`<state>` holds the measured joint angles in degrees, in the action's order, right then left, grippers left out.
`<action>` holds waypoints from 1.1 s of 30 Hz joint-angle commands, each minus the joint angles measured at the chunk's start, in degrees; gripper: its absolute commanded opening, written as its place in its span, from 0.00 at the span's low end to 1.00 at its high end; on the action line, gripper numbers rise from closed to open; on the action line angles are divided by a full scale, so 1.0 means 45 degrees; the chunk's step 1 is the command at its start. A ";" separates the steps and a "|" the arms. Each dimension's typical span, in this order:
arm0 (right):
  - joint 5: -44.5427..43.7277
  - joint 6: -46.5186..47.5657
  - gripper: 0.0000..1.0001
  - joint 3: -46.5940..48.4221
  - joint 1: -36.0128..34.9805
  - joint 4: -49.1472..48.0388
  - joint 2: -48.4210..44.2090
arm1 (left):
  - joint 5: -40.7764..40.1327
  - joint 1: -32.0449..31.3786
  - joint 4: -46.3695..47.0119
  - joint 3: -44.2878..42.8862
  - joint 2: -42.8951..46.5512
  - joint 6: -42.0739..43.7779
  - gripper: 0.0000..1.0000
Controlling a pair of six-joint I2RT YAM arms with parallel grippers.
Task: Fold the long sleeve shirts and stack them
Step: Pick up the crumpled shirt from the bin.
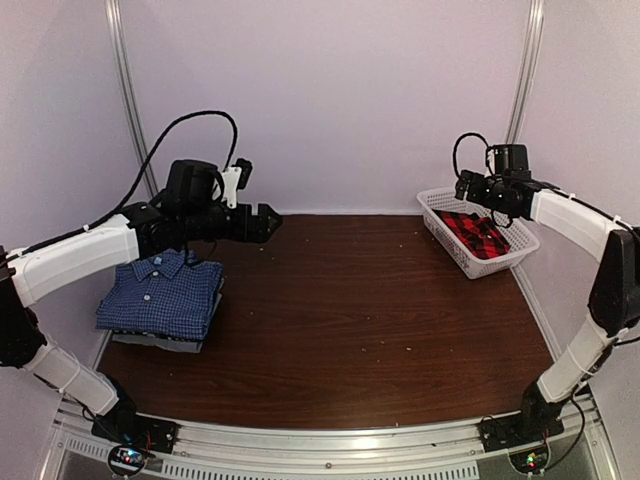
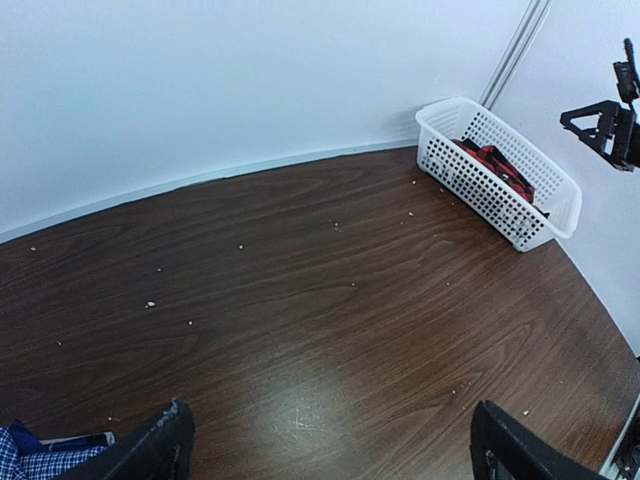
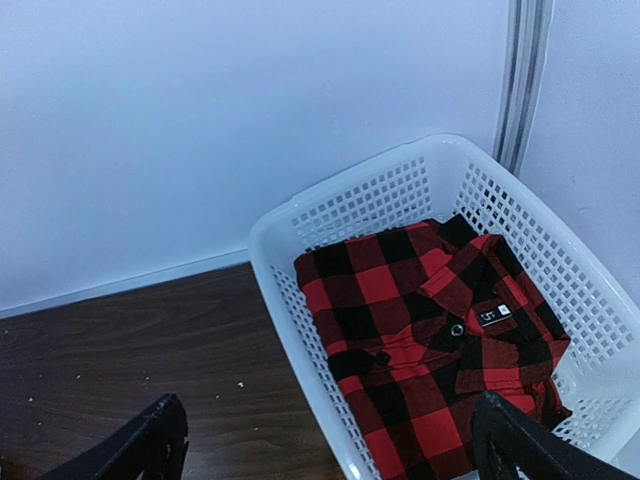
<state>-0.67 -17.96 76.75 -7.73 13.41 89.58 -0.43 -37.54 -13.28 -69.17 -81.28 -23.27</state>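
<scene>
The plaid shirt's collar (image 3: 458, 275) is uncovered in the white basket, so my right gripper should stay open and keep going down until its fingers are on both sides of the cloth (image 3: 432, 326) by the collar.
A folded blue fine-checked shirt (image 1: 160, 295) tops a small stack at the table's left, and a grey shirt (image 1: 170, 341) shows under it. One corner of the blue shirt (image 2: 25, 462) appears in the left wrist view. My left gripper (image 1: 270, 222) (image 2: 335, 450) hovers open just right of the stack, over bare wood, holding nothing. The red-and-black plaid shirt (image 1: 477, 232) (image 3: 430, 350) (image 2: 495, 162) lies folded, collar up, in the white basket (image 1: 432, 200) (image 3: 300, 235). My right gripper (image 1: 466, 186) (image 3: 330, 448) hangs open above the basket's near-left rim, apart from the shirt.
The white mesh basket (image 2: 470, 185) stands at the back right, by the wall and a metal corner post (image 3: 525, 70). Pale walls close the back and sides. Small crumbs dot the dark wooden tabletop (image 1: 350, 300). The arm bases sit on the rail at the near edge.
</scene>
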 commanded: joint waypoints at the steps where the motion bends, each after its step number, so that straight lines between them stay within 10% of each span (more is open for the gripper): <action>1: 0.0355 0.0191 1.00 0.1392 0.0868 0.0554 0.1811 | 0.0461 0.0061 0.0165 -0.0411 0.0223 0.0312 0.98; 33: -0.1316 0.1071 0.98 0.8153 0.1551 0.4548 1.1145 | 0.1066 0.0061 0.0546 0.0135 0.0184 -0.0367 0.97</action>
<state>-5.45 -14.35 113.03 -0.78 30.35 137.03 3.86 -37.54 -13.50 -69.08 -81.28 -24.45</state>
